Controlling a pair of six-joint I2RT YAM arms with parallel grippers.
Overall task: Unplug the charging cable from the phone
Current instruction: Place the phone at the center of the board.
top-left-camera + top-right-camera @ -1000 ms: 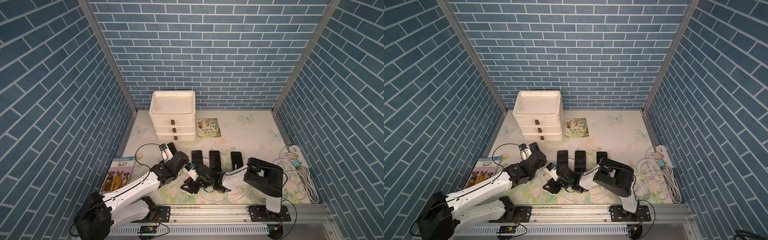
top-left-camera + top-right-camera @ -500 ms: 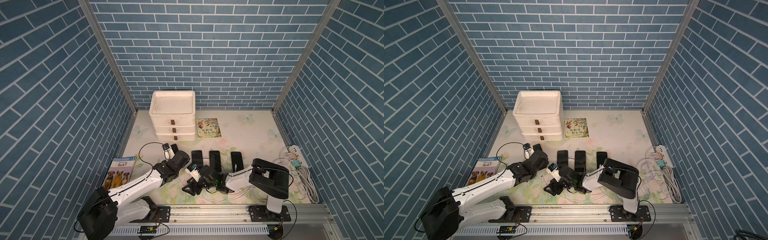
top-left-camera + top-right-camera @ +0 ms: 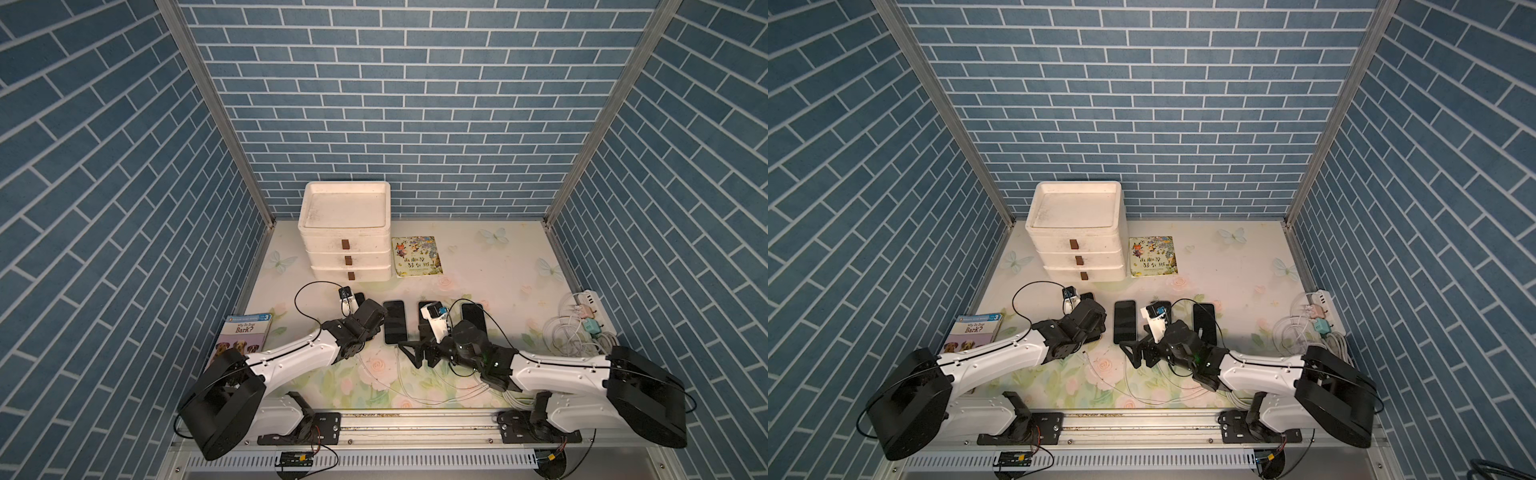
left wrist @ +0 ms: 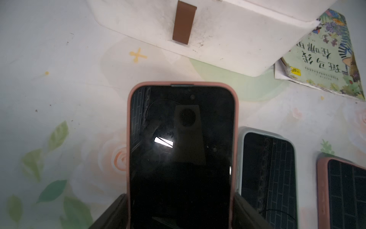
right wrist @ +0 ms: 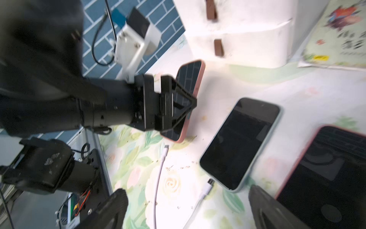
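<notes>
The white plug (image 5: pixel 165 149) is clear of the pink phone's bottom end, so my left gripper should go on lowering the phone before it lets go of it flat on the mat (image 5: pixel 195 124).
My left gripper (image 4: pixel 179 200) is shut across the lower half of the phone (image 4: pixel 182 138), a dark-screened one in a pink case. From the right wrist, the left gripper (image 5: pixel 178 105) holds that phone (image 5: pixel 190 79) up clear of the mat. The white charging cable (image 5: pixel 161 164) lies loose on the mat, its plug just short of the phone's bottom end. My right gripper (image 5: pixel 187 192) is open and empty, raised over the mat. In both top views the right gripper (image 3: pixel 411 355) (image 3: pixel 1133 353) is beside the left arm.
A pale-cased phone (image 5: pixel 241 142) lies flat with a second white plug (image 5: pixel 209 184) at its bottom edge. Two more phones (image 3: pixel 473 320) (image 5: pixel 326 174) lie to its right. White drawers (image 3: pixel 347 232), two books (image 3: pixel 417 255) (image 3: pixel 245 336) and a power strip (image 3: pixel 588 309) border the mat.
My right gripper's jaws have opened wide and it has drawn to the right, away from the left gripper. The left gripper has shifted slightly with the phone still in it.
</notes>
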